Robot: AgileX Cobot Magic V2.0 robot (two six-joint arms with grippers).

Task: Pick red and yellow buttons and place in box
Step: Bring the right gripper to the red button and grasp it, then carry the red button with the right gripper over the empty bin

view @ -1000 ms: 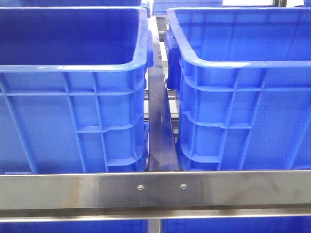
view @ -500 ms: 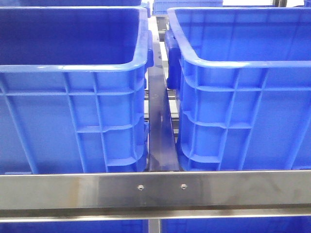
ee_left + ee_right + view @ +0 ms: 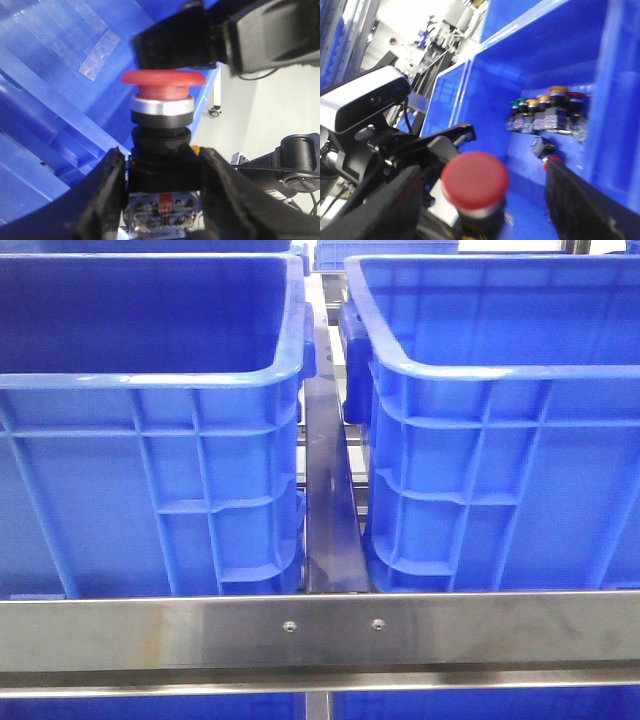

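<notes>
Next, I close my right gripper, which is open around the cap (image 3: 476, 181), before I open my left gripper, because my left gripper is holding the red button's black body (image 3: 161, 137).
Neither gripper shows in the front view. My left gripper (image 3: 162, 167) is shut on the black body of a red button (image 3: 162, 80), cap pointing away from the wrist. In the right wrist view the same red button (image 3: 475, 180) sits between the wide-open fingers of my right gripper (image 3: 482, 185), which do not touch it. Beyond it, a blue crate (image 3: 485, 105) holds a row of buttons, among them a yellow button (image 3: 558, 90) and another red one (image 3: 576, 95). The box (image 3: 500, 370), with stepped corner ribs, stands at the right in the front view.
The twin blue crate (image 3: 150, 380) with the darker inside stands at the left. A steel rail (image 3: 320, 630) crosses in front of both crates, and a narrow gap with a metal strip (image 3: 328, 490) runs between them. Green-capped buttons (image 3: 520, 101) stand in the row.
</notes>
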